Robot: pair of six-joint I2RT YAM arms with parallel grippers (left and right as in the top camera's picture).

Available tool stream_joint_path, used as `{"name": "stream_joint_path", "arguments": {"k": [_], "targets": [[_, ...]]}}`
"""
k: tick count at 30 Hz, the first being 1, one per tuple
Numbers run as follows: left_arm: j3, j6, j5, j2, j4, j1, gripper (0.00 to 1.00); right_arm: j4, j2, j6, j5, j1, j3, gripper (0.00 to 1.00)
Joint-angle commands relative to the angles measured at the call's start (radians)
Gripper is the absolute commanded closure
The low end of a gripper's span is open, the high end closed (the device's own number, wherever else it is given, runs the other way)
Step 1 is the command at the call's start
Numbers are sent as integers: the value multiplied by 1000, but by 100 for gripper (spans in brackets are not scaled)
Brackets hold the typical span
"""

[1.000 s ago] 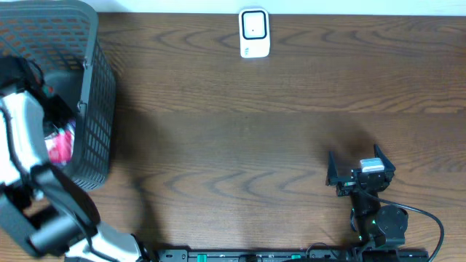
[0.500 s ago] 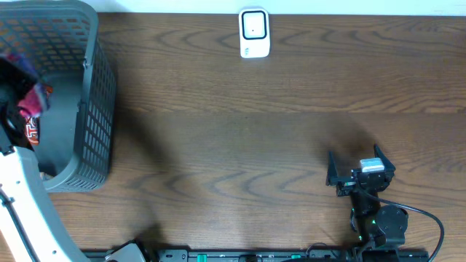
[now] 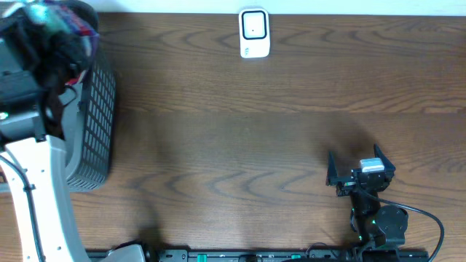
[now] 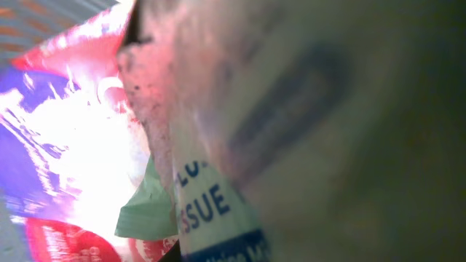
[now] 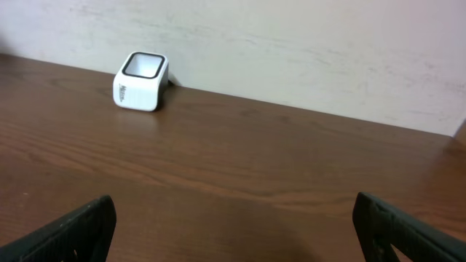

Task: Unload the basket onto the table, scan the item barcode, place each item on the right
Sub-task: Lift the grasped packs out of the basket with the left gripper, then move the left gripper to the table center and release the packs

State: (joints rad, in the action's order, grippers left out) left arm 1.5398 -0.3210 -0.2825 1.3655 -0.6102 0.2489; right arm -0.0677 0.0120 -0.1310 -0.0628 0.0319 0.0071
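I keep moving my left gripper past the basket and let go of both the pale packet and red wrapper on the wood before the white scanner, because that spot is open for them.
My left gripper is raised high over the grey basket at the far left, shut on the item, a colourful packet at its tip. In the left wrist view a pale packet with blue letters sits right against the lens beside a red, blue and white wrapper; my own fingers are hidden there, and no barcode shows. The white scanner stands at the table's back edge, also in the right wrist view. My right gripper rests open and bare near the front right.
The basket takes up the left end of the dark wooden table. A pale wall runs behind the scanner. The left arm's white link slants up along the left edge.
The left arm has lifted out of the basket and up toward the camera, carrying the packet with it. The right arm has not moved.
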Motion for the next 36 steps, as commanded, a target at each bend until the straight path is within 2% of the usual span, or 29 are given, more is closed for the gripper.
{"name": "stream_joint_path", "arguments": {"k": [1, 6, 12, 24, 30, 32, 33, 34, 36], "targets": [[11, 63, -39, -8, 6, -96, 93, -4, -5, 14, 2, -6, -1, 1], [11, 108, -38, -1, 6, -256, 93, -4, -5, 14, 2, -6, -1, 1], [0, 107, -38, 41, -6, -395, 93, -4, -5, 14, 2, -6, -1, 1], [-1, 106, -39, 336, -113, -615, 93, -4, -5, 14, 2, -6, -1, 1], [1, 107, -39, 404, -79, -685, 92, -4, -5, 14, 2, -6, -1, 1], [6, 107, -39, 383, -51, -681, 83, -4, -5, 14, 2, -6, -1, 1], [10, 107, -39, 367, -39, -674, 71, -4, -5, 14, 2, -6, -1, 1], [10, 107, -39, 347, -26, -667, 65, -4, -5, 14, 2, -6, -1, 1], [10, 107, -39, 306, -5, -649, 64, -4, -5, 14, 2, -6, -1, 1]]}}
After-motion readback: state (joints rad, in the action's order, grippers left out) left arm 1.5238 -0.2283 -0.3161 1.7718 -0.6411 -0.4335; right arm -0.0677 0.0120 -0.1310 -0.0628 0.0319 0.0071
